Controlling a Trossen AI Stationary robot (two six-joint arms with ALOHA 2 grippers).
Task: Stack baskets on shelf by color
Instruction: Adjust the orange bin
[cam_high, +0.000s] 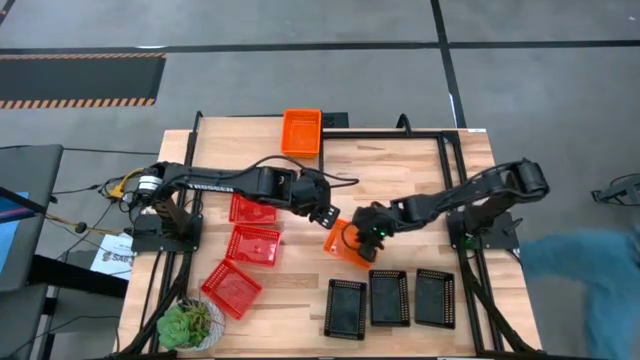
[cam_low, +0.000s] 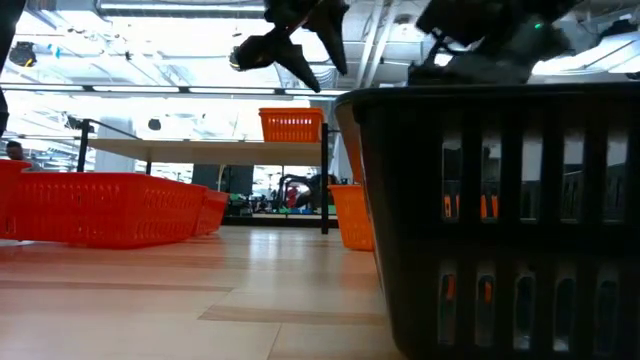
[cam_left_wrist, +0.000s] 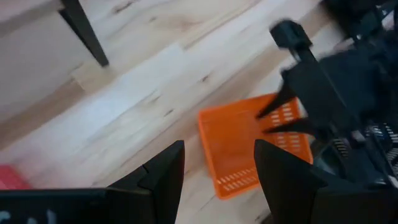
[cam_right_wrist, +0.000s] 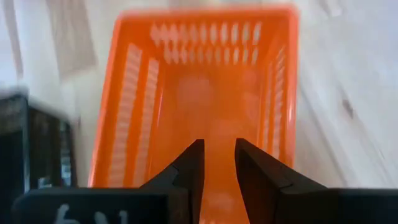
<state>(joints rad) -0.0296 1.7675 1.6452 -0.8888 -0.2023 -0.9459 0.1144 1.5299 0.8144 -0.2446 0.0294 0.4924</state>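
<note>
The orange basket lies slanted beneath my right gripper, so my right gripper should push it square and back off before my left gripper takes the basket's closer end.
An orange basket sits mid-table, with my right gripper at its end, the fingers nearly shut. My left gripper hovers open just above and left of it, touching nothing. Another orange basket stands on the shelf at the far edge. Three red baskets lie on the left of the table. Three black baskets stand in a row at the near edge. My right gripper is over the orange basket by the end wall nearest my right arm, both fingers over the inside, coming slanting down from the right. The fingers hide the rim in the right wrist view. The basket's lower edge looks level with the tabletop.
A green potted plant stands at the near left corner. The shelf's black frame leg rises from the table behind the basket. The nearest black basket fills the right of the low view. A bare stretch of table lies between shelf and baskets.
</note>
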